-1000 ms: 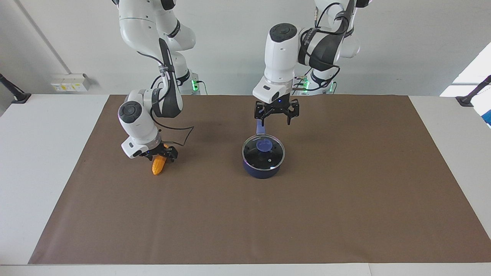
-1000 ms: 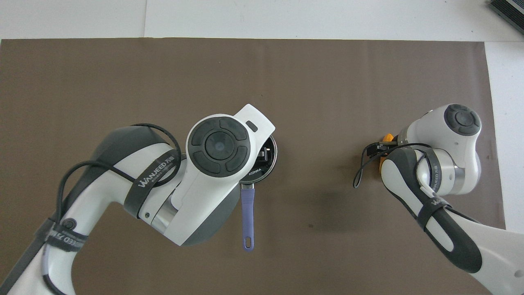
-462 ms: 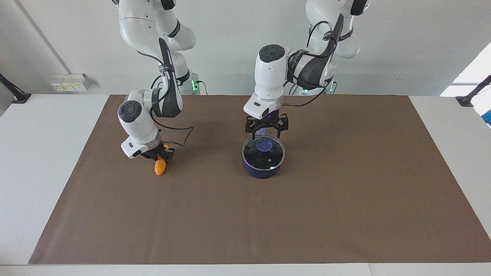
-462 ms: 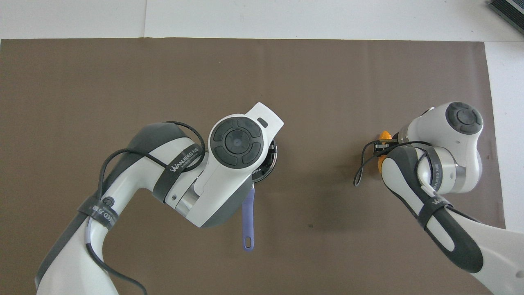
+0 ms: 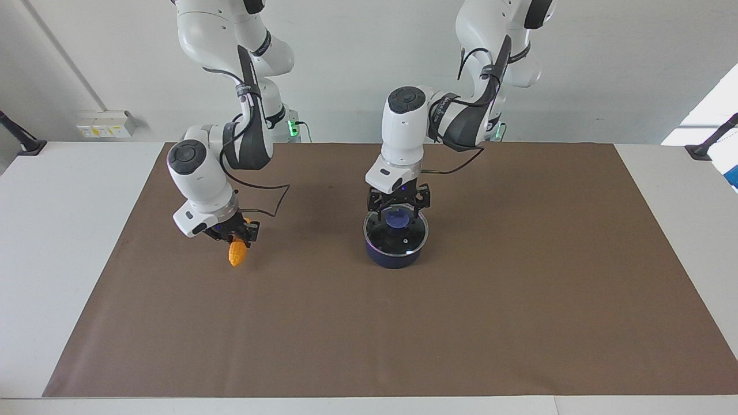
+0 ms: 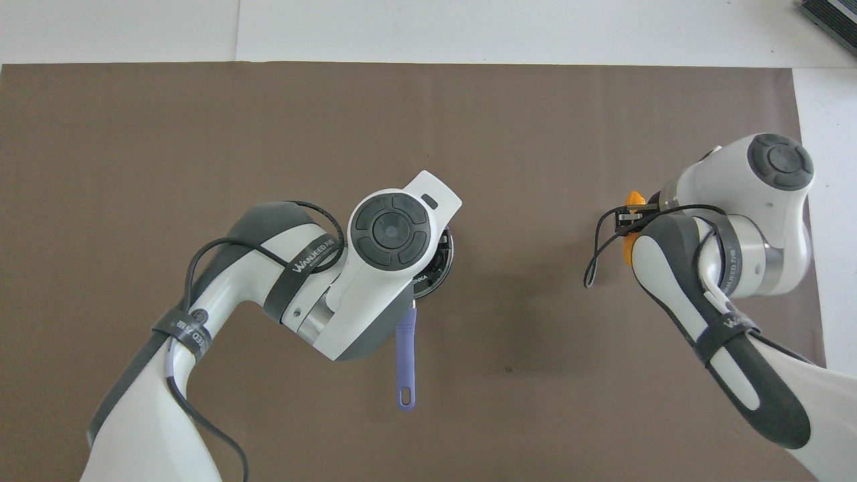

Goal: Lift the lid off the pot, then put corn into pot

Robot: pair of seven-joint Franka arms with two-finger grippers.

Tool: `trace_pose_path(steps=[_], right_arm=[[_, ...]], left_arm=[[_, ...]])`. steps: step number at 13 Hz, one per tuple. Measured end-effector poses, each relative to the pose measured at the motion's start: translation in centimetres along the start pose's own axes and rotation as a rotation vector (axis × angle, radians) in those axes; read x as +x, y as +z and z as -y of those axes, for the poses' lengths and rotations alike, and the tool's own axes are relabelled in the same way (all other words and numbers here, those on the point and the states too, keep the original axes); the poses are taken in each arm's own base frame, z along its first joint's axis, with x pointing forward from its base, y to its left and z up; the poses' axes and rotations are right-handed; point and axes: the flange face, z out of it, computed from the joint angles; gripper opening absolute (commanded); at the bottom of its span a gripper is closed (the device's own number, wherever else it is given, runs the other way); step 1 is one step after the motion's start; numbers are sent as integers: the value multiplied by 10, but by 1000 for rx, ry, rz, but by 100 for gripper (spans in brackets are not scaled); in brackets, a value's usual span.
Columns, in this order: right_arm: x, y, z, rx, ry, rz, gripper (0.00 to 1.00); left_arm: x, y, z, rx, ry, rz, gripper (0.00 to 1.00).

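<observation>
The robot's left gripper should first lift the glass lid (image 5: 396, 240) away by its blue-purple knob (image 5: 398, 218), since the lid covers the navy pot while the right gripper holds the corn.
The navy pot (image 5: 395, 257) stands mid-table with the glass lid (image 5: 403, 237) on it. Its long handle (image 6: 405, 355) points toward the robots. My left gripper (image 5: 398, 208) is open and low over the lid, with its fingers on either side of the blue-purple knob (image 5: 398, 218). In the overhead view the left arm hides most of the lid; only a part of the rim (image 6: 438, 271) shows. My right gripper (image 5: 234, 233) is shut around the middle of the yellow-orange corn (image 5: 236, 253), toward the right arm's end of the table. The corn (image 6: 633, 199) is held roughly level just above the mat, sticking out on both sides of the gripper.
A brown mat (image 5: 519, 317) covers the table, with white tabletop (image 5: 57, 259) at both ends. A loose black cable (image 5: 271, 202) loops off the right arm's wrist beside the corn.
My left gripper has come down to the lid's knob. My right gripper has shut on the corn and its wrist has risen a little.
</observation>
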Motion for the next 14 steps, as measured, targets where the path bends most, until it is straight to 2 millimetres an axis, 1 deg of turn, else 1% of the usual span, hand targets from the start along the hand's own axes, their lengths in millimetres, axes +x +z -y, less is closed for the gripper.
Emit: trace_pose_path(steps=[2, 3, 4, 6, 7, 9, 11, 14], right_arm=[[1, -6, 1, 1, -2, -10, 0], [1, -11, 3, 3, -5, -12, 0], [-1, -18, 5, 4, -9, -11, 0], [-5, -34, 8, 8, -16, -11, 0], [-8, -42, 9, 9, -17, -13, 0], [-9, -47, 10, 10, -19, -18, 0], [-9, -47, 12, 11, -22, -18, 0], [-10, -47, 15, 11, -28, -18, 0]], left_arm=[[-1, 4, 0, 3, 0, 5, 100], [-1, 5, 0, 4, 0, 5, 91], [-1, 5, 0, 4, -1, 5, 69], [-1, 4, 0, 0, -21, 2, 34], [-1, 4, 0, -2, -27, 0, 27], [-1, 4, 0, -2, -31, 0, 24], [-1, 4, 0, -2, -32, 0, 20], [-1, 3, 0, -1, -33, -1, 20]])
